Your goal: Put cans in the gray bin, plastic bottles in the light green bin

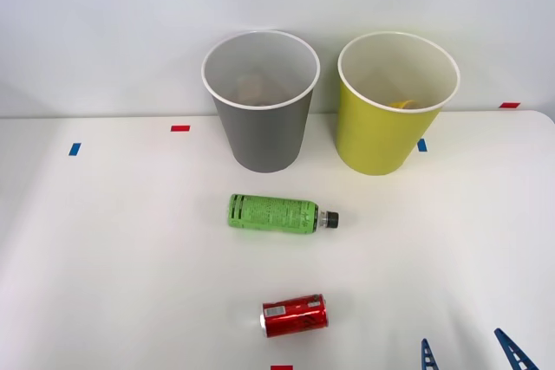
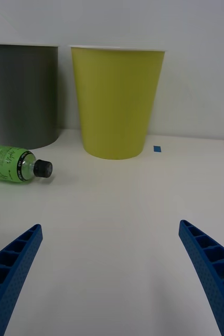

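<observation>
I expect the red can (image 1: 295,315) to drop out of sight when I let go of it inside the bin, because the gray bin's tall front side (image 1: 265,136) hides the bin's bottom.
A small red can (image 1: 295,315) lies on its side near the table's front edge. Behind it a green plastic bottle (image 1: 273,213) (image 2: 9,163) lies flat, its black cap pointing right. The gray bin (image 1: 261,101) (image 2: 22,94) stands upright at the back, with the light green bin (image 1: 395,103) (image 2: 117,102) just to its right. My right gripper (image 1: 468,354) (image 2: 109,273) hovers open and holding nothing at the front right, well right of the can. Its blue fingers (image 2: 12,268) frame bare table in front of the light green bin.
The white table (image 1: 113,249) meets a pale wall behind the bins. Small red tape marks (image 1: 179,128) and blue tape marks (image 1: 75,149) dot the surface. Something pale lies inside the gray bin, and something yellow-orange inside the light green bin.
</observation>
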Motion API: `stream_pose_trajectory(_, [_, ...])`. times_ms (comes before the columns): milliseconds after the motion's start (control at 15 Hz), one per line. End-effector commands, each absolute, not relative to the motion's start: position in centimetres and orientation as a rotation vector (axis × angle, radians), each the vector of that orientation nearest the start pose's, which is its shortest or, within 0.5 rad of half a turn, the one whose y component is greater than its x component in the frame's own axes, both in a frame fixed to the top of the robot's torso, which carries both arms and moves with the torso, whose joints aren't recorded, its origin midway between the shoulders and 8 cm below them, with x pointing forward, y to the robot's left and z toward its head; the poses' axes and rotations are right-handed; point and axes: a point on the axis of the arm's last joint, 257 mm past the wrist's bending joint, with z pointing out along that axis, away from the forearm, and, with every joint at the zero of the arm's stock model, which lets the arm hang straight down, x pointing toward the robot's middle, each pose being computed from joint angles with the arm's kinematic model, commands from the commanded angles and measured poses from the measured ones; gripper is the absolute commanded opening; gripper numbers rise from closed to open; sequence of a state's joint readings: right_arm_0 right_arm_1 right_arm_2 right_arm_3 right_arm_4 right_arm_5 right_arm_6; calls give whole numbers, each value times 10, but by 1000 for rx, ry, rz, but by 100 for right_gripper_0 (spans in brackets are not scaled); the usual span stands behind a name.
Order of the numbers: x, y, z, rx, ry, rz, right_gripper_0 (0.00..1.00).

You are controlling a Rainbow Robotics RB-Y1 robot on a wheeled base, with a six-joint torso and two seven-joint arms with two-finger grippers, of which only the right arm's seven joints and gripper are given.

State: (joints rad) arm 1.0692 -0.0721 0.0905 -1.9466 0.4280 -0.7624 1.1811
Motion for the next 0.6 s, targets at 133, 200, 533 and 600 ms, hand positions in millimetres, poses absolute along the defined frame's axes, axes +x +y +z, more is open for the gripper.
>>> stream_pose_trajectory(133, [219,-236,-270,-124,1555,14,90])
stream_pose_trajectory(200, [219,-238,-274,-107,1560,17,90])
stream_pose_trajectory(533, [227,-232,-255,-182,1525,28,89])
stream_pose_trajectory(600, [233,-232,-252,-194,1541,22,88])
